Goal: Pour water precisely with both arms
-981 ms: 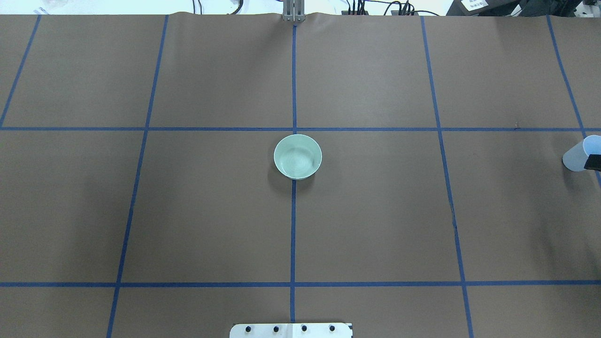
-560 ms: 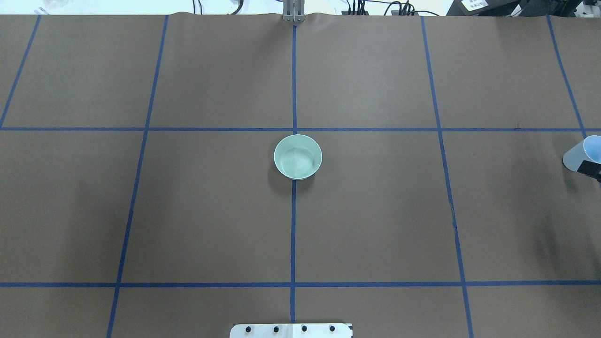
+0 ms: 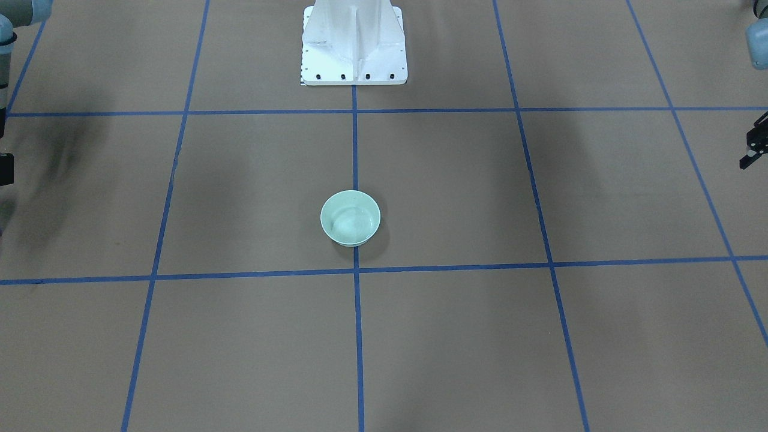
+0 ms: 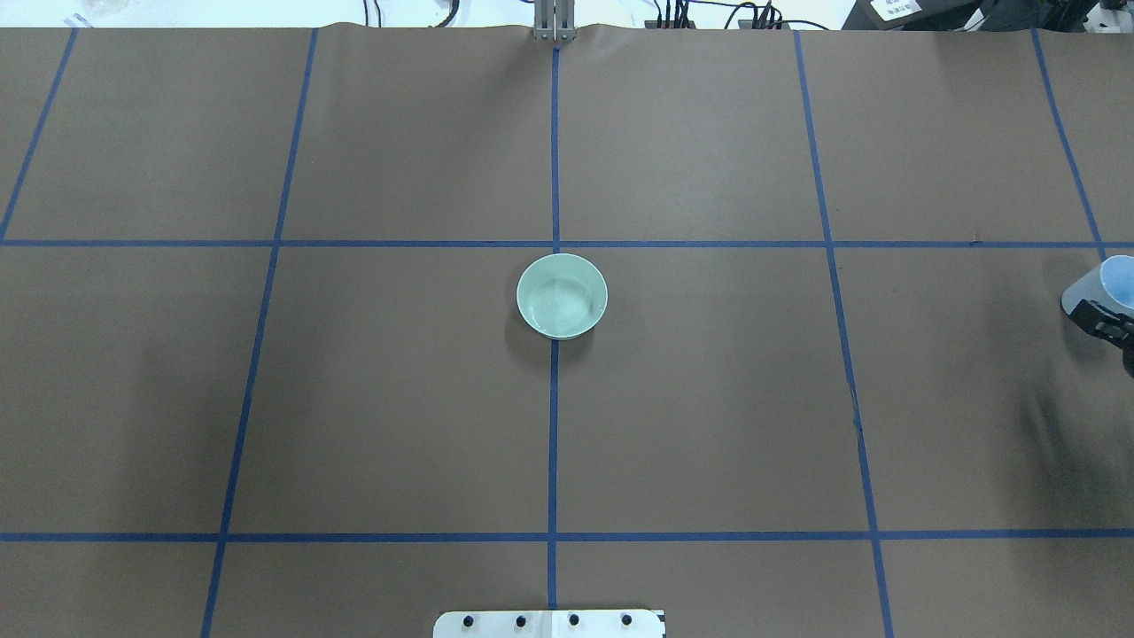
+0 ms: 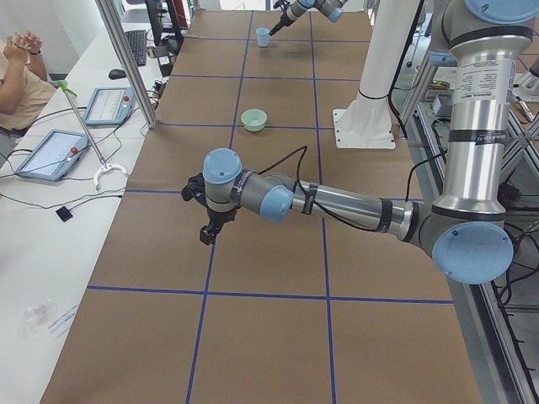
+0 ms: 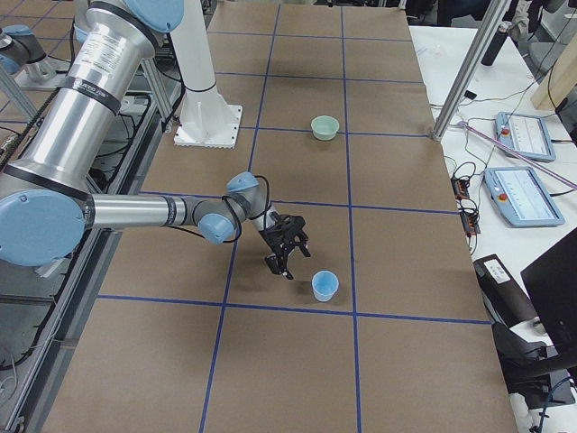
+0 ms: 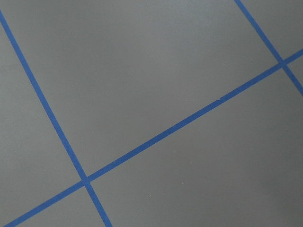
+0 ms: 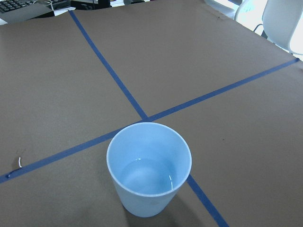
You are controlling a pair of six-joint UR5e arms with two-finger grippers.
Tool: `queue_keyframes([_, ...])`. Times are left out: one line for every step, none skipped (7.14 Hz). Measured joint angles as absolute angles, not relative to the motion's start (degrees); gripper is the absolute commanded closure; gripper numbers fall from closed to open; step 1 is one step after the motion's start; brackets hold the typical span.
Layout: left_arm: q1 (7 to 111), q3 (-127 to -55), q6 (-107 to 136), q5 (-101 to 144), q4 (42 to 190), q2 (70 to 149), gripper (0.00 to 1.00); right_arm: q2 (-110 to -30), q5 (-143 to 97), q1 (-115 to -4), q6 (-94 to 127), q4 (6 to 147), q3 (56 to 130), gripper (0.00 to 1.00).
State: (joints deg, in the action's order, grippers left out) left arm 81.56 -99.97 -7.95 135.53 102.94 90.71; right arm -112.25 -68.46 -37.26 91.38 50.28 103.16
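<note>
I expect clear water (image 8: 144, 175) to stay inside the pale blue cup (image 8: 148, 169) when I carry it to the pale green bowl, because the water is low below the cup's rim.
A pale blue cup (image 8: 149, 168) stands upright by a tape crossing at the table's right end, with clear water (image 8: 147, 182) low inside. It also shows in the overhead view (image 4: 1091, 288) and the exterior right view (image 6: 325, 286). My right gripper (image 6: 281, 264) hovers just short of the cup on the robot's side, apart from it, with its fingers spread and empty; the overhead view (image 4: 1112, 330) shows only part of it. A pale green bowl (image 4: 562, 296) sits mid-table, empty (image 3: 351, 227). My left gripper (image 5: 205, 236) hangs over bare table at the left end, wide open and empty.
The white pedestal (image 3: 354, 45) stands at the robot's edge. Blue tape lines (image 4: 554, 425) grid the brown table cover. Beyond the far edge are tablets (image 6: 518, 135), an aluminium post (image 5: 126, 59) and a seated person (image 5: 17, 76).
My right gripper has come down low beside the cup, and more of it now shows at the overhead view's right edge. The cup and bowl have not moved.
</note>
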Motion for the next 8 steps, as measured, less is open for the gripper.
queue_keyframes([81.68, -99.97, -7.93, 135.53, 102.93, 90.71, 0.0, -110.27, -67.32, -37.14, 91.62, 50.33, 100.86, 0.0])
queue_keyframes([81.7, -99.98, -7.92, 135.53, 102.92, 90.72, 0.0, -109.37, -66.43, -37.13, 91.71, 50.35, 99.62, 0.0])
queue_keyframes([81.73, -99.94, -7.91, 135.53, 102.92, 90.75, 0.0, -108.77, -65.5, -37.1, 91.74, 50.36, 98.5, 0.0])
queue_keyframes([81.73, -99.86, -7.91, 135.53, 102.92, 90.78, 0.0, -107.77, -64.78, -37.09, 91.75, 50.36, 97.11, 0.0])
queue_keyframes([81.74, -99.78, -7.91, 135.53, 102.92, 90.78, 0.0, -106.1, -64.14, -37.09, 91.76, 50.36, 95.14, 0.0])
queue_keyframes([81.73, -99.69, -7.89, 135.53, 102.92, 90.79, 0.0, -104.46, -63.58, -37.09, 91.74, 50.25, 92.99, 0.0])
queue_keyframes([81.64, -99.61, -7.83, 135.53, 102.92, 90.82, 0.0, -103.66, -63.12, -37.13, 91.68, 50.01, 91.43, 0.0])
queue_keyframes([81.54, -99.55, -7.73, 135.53, 102.92, 90.85, 0.0, -103.41, -62.87, -37.22, 91.63, 49.88, 90.54, 0.0])
